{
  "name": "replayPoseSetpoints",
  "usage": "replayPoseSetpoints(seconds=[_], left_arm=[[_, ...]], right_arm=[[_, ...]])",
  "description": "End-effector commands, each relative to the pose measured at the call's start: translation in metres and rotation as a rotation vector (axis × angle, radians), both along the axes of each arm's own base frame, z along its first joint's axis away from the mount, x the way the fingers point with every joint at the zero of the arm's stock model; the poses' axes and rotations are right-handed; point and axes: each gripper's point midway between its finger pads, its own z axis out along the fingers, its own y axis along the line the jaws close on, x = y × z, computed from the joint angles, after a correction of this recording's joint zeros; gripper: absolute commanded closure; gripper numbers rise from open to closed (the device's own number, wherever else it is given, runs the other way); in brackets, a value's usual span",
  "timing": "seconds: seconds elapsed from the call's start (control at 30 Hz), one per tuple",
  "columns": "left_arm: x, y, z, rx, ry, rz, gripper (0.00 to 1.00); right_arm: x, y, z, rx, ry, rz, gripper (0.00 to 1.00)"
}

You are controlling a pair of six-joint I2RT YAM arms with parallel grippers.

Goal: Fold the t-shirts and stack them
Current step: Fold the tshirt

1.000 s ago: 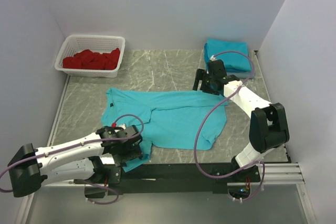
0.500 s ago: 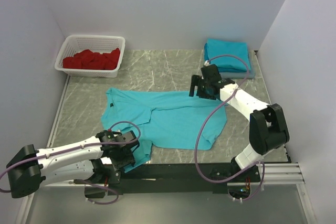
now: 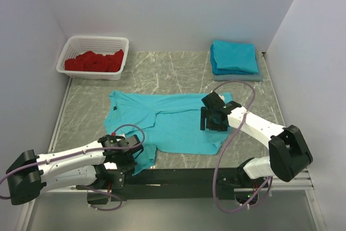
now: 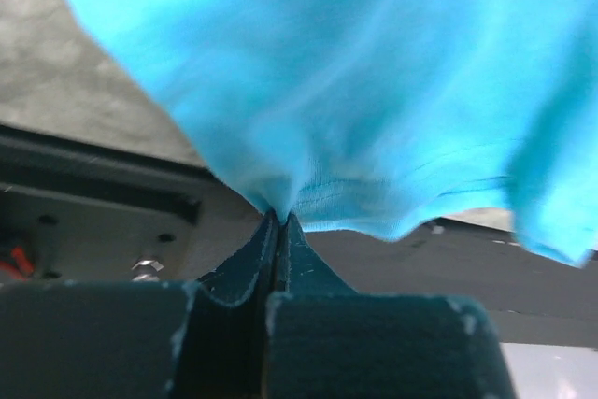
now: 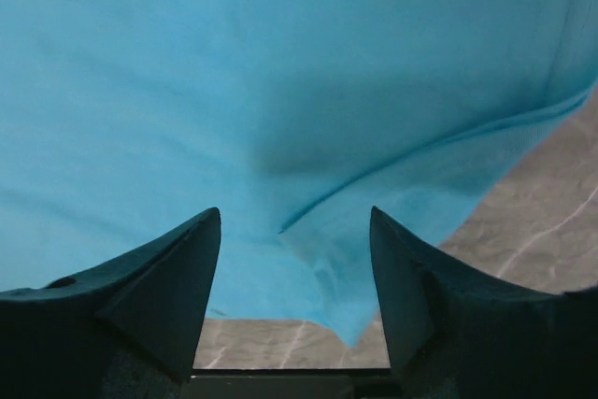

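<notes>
Next, my right gripper pinches the fabric fold (image 5: pixel 291 229), which lies loose between its open fingers, before both grippers bring the hem to the t-shirt's middle.
A turquoise t-shirt (image 3: pixel 173 123) lies spread on the marble table, and its near-left corner hangs over the front edge. My left gripper (image 3: pixel 131 154) is shut on that corner; in the left wrist view the hem (image 4: pixel 374 195) is pinched between the closed fingertips of the left gripper (image 4: pixel 278 218). My right gripper (image 3: pixel 207 121) is low over the shirt's right side. In the right wrist view the right gripper (image 5: pixel 294 219) is open, with a fabric fold (image 5: pixel 322 231) between its fingers, not pinched. Folded t-shirts (image 3: pixel 233 57) are stacked at the back right.
A white basket (image 3: pixel 69 46) of red cloths stands at the back left. The folded stack rests on a grey pad (image 3: pixel 238 77). White walls close in the left, back and right sides. The black front rail (image 3: pixel 178 176) runs under the table's near edge.
My left gripper has shut on the shirt's near-left corner. My right gripper has come from beside the folded stack to the shirt's right side, its jaws a little narrower.
</notes>
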Motion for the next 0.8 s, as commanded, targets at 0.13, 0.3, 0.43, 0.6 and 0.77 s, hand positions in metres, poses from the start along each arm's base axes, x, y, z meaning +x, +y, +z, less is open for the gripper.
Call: replayPoseSetpoints(seconds=[0.13, 0.3, 0.43, 0.6, 0.77], left_arm=[[0.028, -0.021, 0.01, -0.114, -0.163, -0.014, 0.99], [0.03, -0.026, 0.012, -0.156, -0.185, -0.036, 1.0], [0.035, -0.033, 0.02, -0.192, -0.216, -0.033, 0.99], [0.043, -0.037, 0.031, -0.212, -0.262, -0.03, 0.99], [0.049, -0.044, 0.036, -0.24, -0.291, -0.029, 0.99]], right_arm=[[-0.017, -0.001, -0.023, -0.019, 0.1, -0.037, 0.46], [-0.027, -0.003, -0.031, -0.054, 0.142, 0.023, 0.5], [-0.029, -0.001, -0.035, -0.065, 0.169, 0.035, 0.5], [-0.035, -0.009, -0.042, -0.104, 0.196, 0.003, 0.55], [-0.033, -0.022, -0.037, -0.167, 0.177, -0.045, 0.86]])
